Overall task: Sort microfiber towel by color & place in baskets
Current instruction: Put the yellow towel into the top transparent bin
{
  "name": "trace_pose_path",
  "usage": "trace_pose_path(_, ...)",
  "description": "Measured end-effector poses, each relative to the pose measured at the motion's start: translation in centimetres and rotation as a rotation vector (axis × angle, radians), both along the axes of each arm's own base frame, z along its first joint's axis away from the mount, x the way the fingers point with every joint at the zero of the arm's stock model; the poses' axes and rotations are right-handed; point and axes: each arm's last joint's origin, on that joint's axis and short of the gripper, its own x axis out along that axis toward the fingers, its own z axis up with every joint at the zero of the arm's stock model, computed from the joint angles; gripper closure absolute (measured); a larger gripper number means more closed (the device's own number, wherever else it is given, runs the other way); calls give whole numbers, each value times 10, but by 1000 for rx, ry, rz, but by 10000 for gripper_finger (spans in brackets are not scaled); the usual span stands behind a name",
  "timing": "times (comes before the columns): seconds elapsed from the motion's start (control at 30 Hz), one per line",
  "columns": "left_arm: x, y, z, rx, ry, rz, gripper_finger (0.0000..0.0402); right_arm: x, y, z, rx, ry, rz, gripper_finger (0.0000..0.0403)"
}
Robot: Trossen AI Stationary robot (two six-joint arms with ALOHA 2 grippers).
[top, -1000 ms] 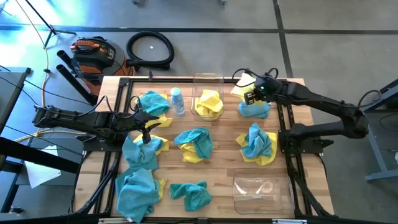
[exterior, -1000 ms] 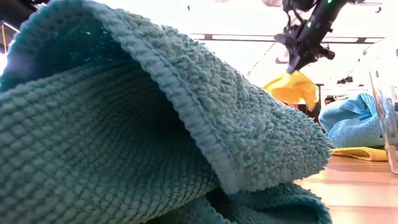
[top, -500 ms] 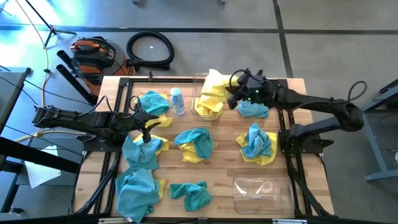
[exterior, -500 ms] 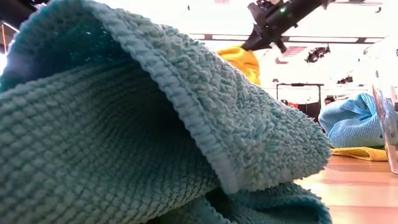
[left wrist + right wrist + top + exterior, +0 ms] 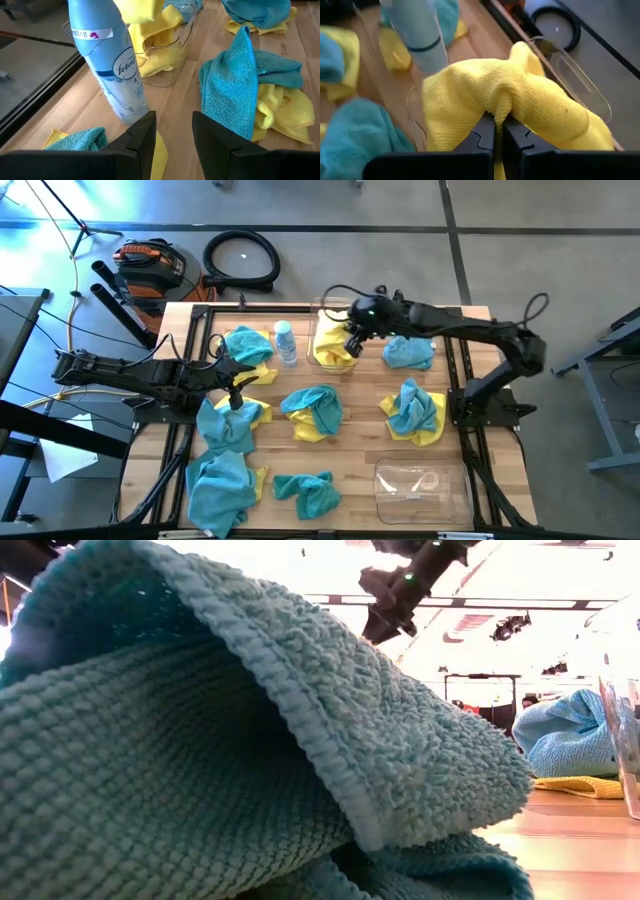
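The yellow towel [image 5: 329,346] hangs by itself over the far clear basket, so the robot's right gripper should go on over the basket's middle [image 5: 334,334] and let go there.
My right gripper [image 5: 498,120] is shut on a yellow microfiber towel [image 5: 520,100] and hangs over the far clear basket [image 5: 322,308], which has another yellow towel [image 5: 334,356] inside. A second clear basket [image 5: 422,485] stands near the front right. Teal and yellow towels lie in heaps over the table, such as a middle heap [image 5: 314,412] and a right one [image 5: 414,412]. My left gripper [image 5: 173,132] waits open at the table's left, with nothing between its fingers. My right gripper pinches a bunched fold of the yellow towel [image 5: 503,106] between its two fingers. The fingers slant down, reaching from the table's right side. The towel spreads past the fingertips above the basket's rim [image 5: 572,75]. Whether its lower end touches the towel inside, I cannot tell.
A pale blue spray bottle [image 5: 285,342] stands upright just left of the far basket. A teal towel [image 5: 408,353] lies right of that basket. In the low view a teal towel [image 5: 200,760] fills the foreground. More heaps lie at the front left [image 5: 222,485].
My right gripper has carried the yellow towel from the table's far right corner toward the left, to a place over the far basket, rolling its wrist on the way. The towel went up clear of the table and now hangs over the basket.
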Motion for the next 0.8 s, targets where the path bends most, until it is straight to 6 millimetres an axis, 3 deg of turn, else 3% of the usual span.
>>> trace_pose_path(0.17,0,0,0,-7,-3,3,287,26,-10,0,-20,202,97,403)
trace_pose_path(0.37,0,0,0,-8,-3,3,287,54,-20,-14,-27,387,180,403)
trace_pose_path(0.6,0,0,-1,-7,6,2,287,82,-30,-51,-40,508,283,403)
trace_pose_path(0.8,0,0,-1,-6,8,2,287,90,-37,-89,12,576,315,403)
